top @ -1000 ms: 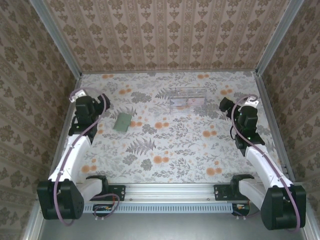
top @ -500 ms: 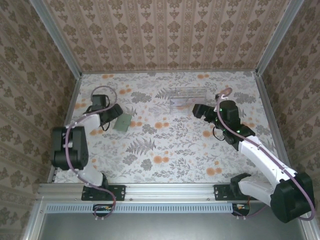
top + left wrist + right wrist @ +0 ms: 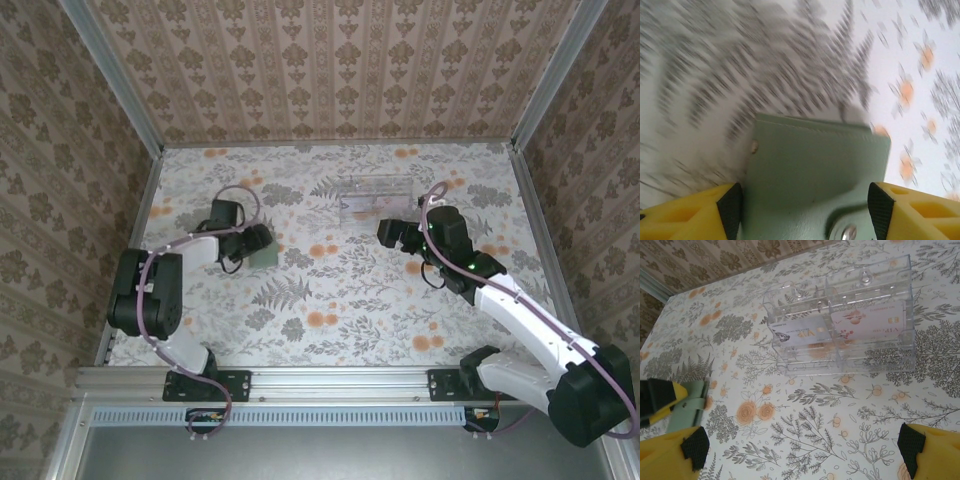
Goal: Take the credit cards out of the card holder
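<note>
Next, my left gripper will drag the card holder (image 3: 265,257) toward the open middle (image 3: 352,300) first, because it lies far over on my left gripper's side.
The card holder (image 3: 815,160) is a flat grey-green rectangle with a small stud near one corner. My left gripper (image 3: 806,210) is shut on it, a black pad against each side edge. From above, that gripper (image 3: 262,243) lies low at the left middle, with the holder (image 3: 266,256) sticking out under it. In the right wrist view the holder (image 3: 687,412) shows at the lower left. My right gripper (image 3: 803,450) is open over bare table, just in front of a clear tray. Two cards lie in that tray, a pale pink card (image 3: 867,322) and a whitish card (image 3: 800,335).
The clear plastic tray (image 3: 378,195) stands at the back middle, its front wall (image 3: 840,365) close to my right gripper (image 3: 392,232). Patterned walls close in the table on three sides. Open floral table lies in front between the arms.
My left gripper swung right onto the card holder and its jaws narrowed around it; the holder shifted slightly right. My right gripper moved left towards the front of the clear tray.
</note>
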